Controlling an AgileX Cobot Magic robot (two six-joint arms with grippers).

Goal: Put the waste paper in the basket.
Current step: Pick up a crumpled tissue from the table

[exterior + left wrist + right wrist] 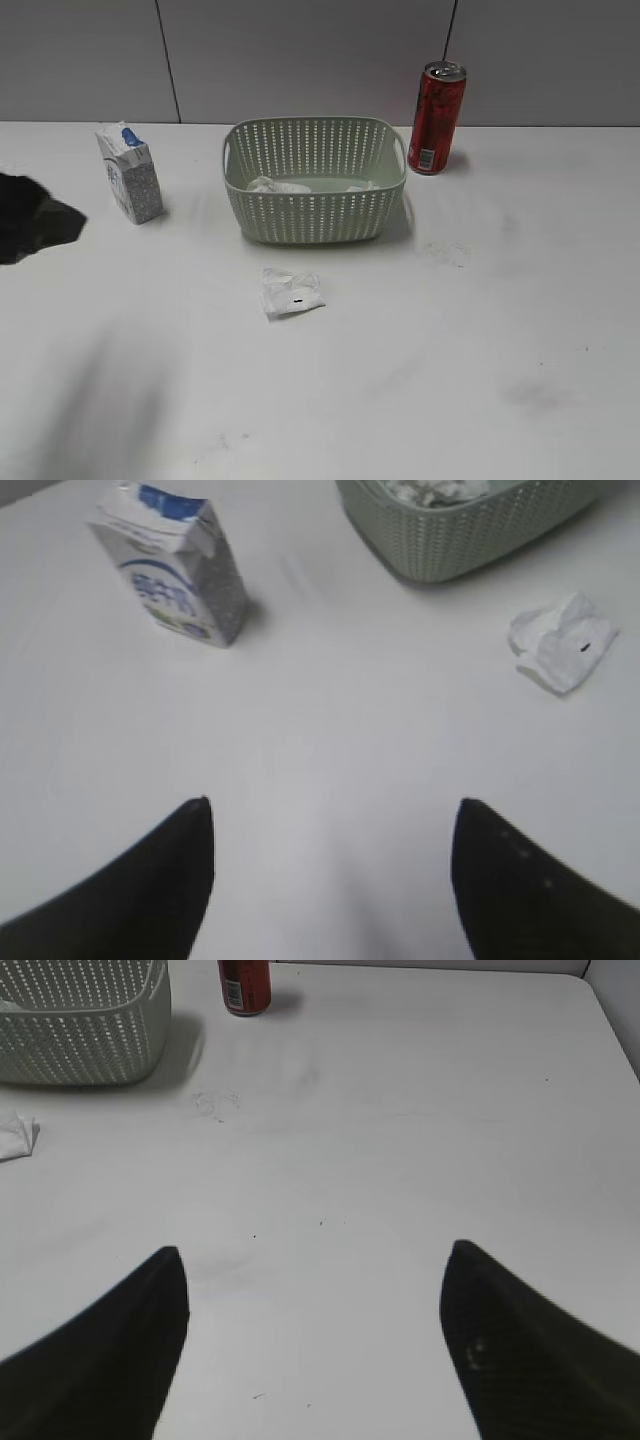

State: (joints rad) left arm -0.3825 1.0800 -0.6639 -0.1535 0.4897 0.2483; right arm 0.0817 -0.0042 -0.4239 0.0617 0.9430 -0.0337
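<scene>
The white waste paper [291, 293] lies thin and creased and has loose corners [274, 284], so it will bunch into folds and spread out when I lift it.
The pale green slotted basket [314, 215] stands at the middle back of the table, with two crumpled white paper scraps [278, 185] inside it. A small squarish white wad with a tiny black mark [291, 293] lies on the table just in front of the basket. It also shows in the left wrist view [560, 643] and at the left edge of the right wrist view [17, 1136]. My left gripper [333, 810] is open and empty, high at the left, far from the wad. My right gripper [315, 1255] is open and empty over bare table.
A white-and-blue carton [130, 174] stands upright left of the basket. A tall red can [437, 118] stands right of the basket near the back wall. A dark part of the left arm [35, 217] shows at the left edge.
</scene>
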